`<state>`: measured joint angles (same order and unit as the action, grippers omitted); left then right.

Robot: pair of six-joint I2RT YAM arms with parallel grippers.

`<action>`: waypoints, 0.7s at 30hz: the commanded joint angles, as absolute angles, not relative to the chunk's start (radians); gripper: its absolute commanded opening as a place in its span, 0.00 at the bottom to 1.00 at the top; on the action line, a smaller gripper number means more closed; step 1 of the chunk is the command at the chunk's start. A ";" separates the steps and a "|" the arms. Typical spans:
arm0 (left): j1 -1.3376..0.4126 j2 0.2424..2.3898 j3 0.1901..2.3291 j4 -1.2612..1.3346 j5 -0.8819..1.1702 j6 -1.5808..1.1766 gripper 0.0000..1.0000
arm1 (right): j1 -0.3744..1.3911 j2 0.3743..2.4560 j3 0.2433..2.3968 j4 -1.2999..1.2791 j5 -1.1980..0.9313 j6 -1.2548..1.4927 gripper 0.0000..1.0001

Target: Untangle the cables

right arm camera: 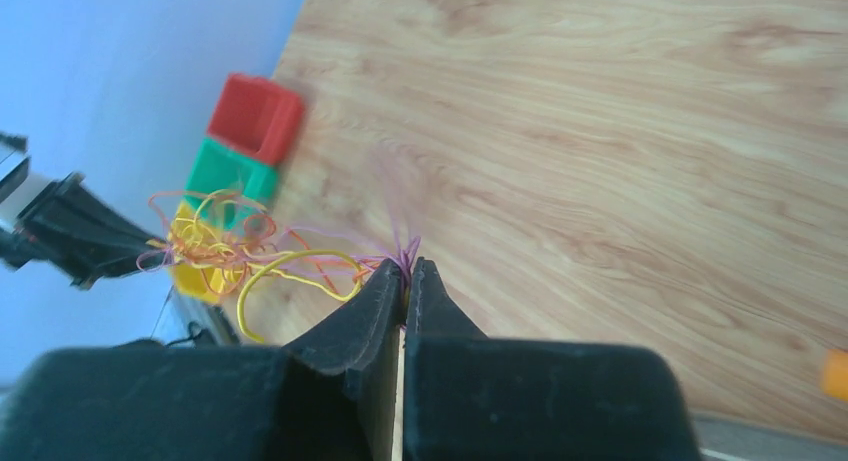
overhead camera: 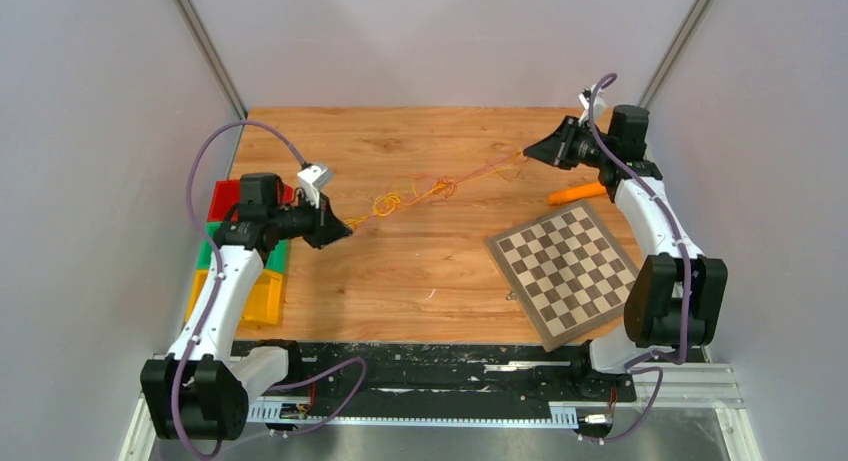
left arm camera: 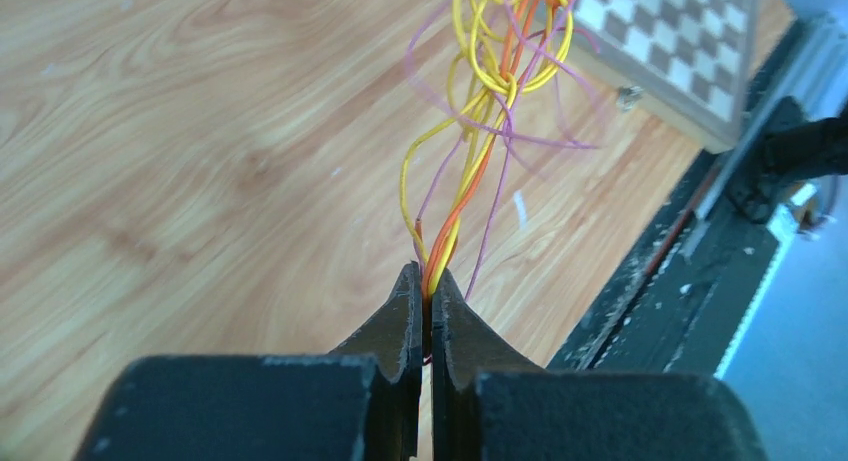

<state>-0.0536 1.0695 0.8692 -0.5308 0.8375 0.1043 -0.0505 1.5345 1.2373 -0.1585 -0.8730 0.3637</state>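
The knotted bundle [overhead camera: 443, 187] is halfway along the tight cables, so the robot should bring its grippers together and grab the loops [overhead camera: 387, 204] next to its left gripper with its right gripper.
A tangle of thin orange, yellow and purple cables [overhead camera: 432, 190] stretches in the air over the wooden table between my two grippers. My left gripper [overhead camera: 345, 228] is shut on one end; the left wrist view shows orange and yellow strands [left arm camera: 455, 206] pinched between its jaws, with purple strands beside them. My right gripper [overhead camera: 527, 153] is shut on the other end; the right wrist view shows purple strands [right arm camera: 405, 253] at its jaw tips and the knotted bundle [right arm camera: 215, 243] hanging beyond.
A chessboard [overhead camera: 567, 268] lies at the right front. An orange object [overhead camera: 576, 193] lies by the right arm. Red [overhead camera: 226, 198], green and yellow [overhead camera: 262, 296] bins stand at the table's left edge under the left arm.
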 commanded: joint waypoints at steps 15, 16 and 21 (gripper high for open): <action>0.169 1.080 0.895 -0.877 0.616 0.434 0.00 | -0.267 1.606 1.469 -0.122 -0.633 0.287 0.00; 0.175 1.085 0.895 -0.882 0.613 0.444 0.00 | -0.281 1.617 1.483 -0.118 -0.640 0.296 0.00; 0.181 1.076 0.883 -0.884 0.571 0.464 0.00 | -0.300 1.647 1.518 -0.108 -0.621 0.301 0.00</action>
<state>0.1467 1.0874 0.8719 -0.8211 0.7029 0.4007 -0.2413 1.6321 1.4422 -0.2012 -0.7555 0.3206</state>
